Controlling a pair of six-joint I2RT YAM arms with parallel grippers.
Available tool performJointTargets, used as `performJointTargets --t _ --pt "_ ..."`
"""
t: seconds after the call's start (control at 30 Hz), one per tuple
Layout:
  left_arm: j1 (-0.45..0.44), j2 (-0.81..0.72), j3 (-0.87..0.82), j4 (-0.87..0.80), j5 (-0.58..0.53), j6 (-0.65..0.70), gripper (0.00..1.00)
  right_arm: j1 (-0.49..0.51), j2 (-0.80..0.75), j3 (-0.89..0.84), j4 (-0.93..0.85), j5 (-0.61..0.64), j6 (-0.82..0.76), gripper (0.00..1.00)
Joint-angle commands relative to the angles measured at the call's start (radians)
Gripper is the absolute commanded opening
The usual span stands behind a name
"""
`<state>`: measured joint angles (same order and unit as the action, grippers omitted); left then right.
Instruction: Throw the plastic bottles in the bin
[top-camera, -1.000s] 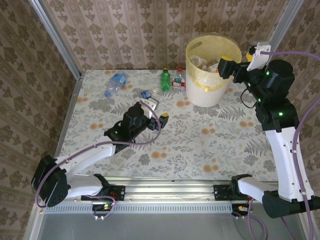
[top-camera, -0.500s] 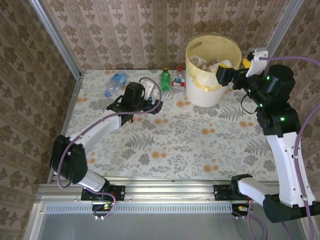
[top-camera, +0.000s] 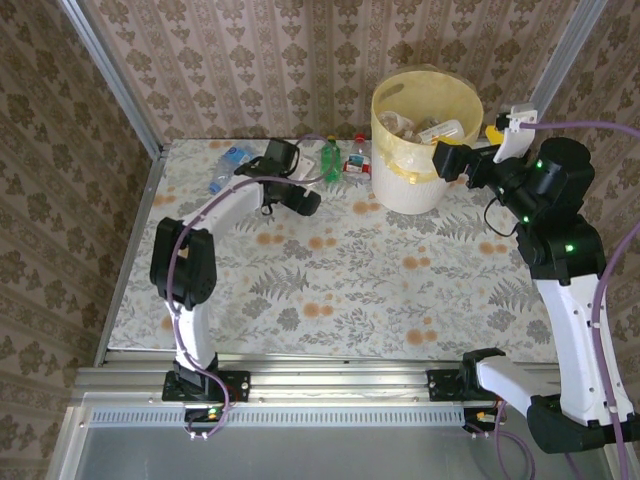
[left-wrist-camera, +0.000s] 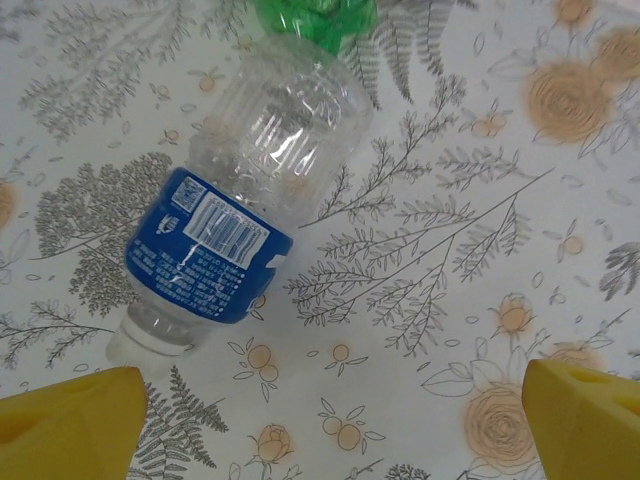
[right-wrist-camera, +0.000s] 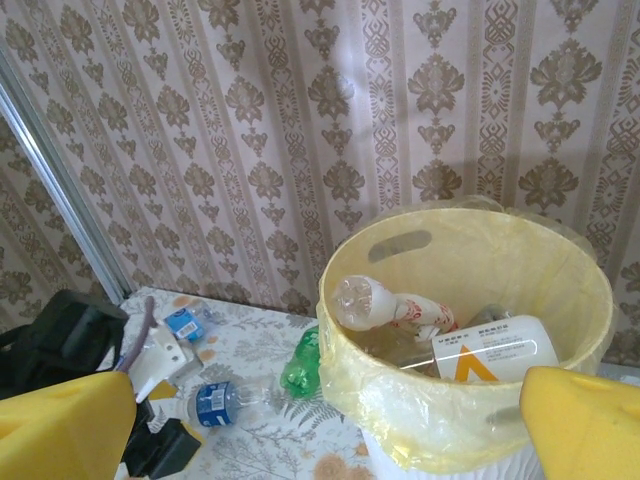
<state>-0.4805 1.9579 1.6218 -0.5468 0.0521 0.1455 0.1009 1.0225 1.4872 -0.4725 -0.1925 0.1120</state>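
Observation:
The clear bottle's white cap (left-wrist-camera: 150, 341) points at the open fingers of the robot's left gripper, so the gripper should keep reaching forward and down until they are on both sides of the bottle's blue label (left-wrist-camera: 208, 246).
A clear plastic bottle with a blue label (left-wrist-camera: 228, 245) lies on the floral table, ahead of and left of my left gripper (left-wrist-camera: 330, 432). That gripper is open and hangs above the table with bare tabletop between its yellow fingertips (left-wrist-camera: 70, 432). Just past this bottle lies a green bottle (left-wrist-camera: 316, 15). The bin (top-camera: 385, 125) is a white bucket with a yellow liner and holds several bottles (right-wrist-camera: 392, 305). My right gripper (top-camera: 447, 158) hovers open beside the bin's right rim and holds nothing. More bottles lie at the back: green (top-camera: 330, 160), red-capped (top-camera: 357, 157) and blue-labelled (top-camera: 230, 165).
Patterned walls close in the back and both sides. A metal rail (top-camera: 110, 70) runs along the left wall. The left arm (top-camera: 215, 215) stretches across the table's left half. White parts and cable (right-wrist-camera: 160, 350) of the left wrist sit near the bottles.
The left arm has swung from mid-table to the far side, above the blue-labelled bottle. The right gripper has drawn back slightly from over the bin.

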Motion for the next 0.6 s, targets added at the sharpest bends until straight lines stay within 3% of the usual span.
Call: performJointTargets --t 0.0,0.37,0.57 --pt "0.015 0.05 0.069 -0.085 -0.019 0.077 0.96 -0.001 -0.019 -0.021 -0.023 -0.023 -0.002 1.0" --pt "0.072 0.205 0.241 -0.151 -0.069 0.118 0.97 0.0 -0.041 -0.039 -0.047 -0.039 -0.031 1.0" --pt "0.089 0.274 0.294 -0.176 -0.038 0.129 0.98 -0.001 -0.051 -0.047 -0.057 -0.048 -0.047 1.0"
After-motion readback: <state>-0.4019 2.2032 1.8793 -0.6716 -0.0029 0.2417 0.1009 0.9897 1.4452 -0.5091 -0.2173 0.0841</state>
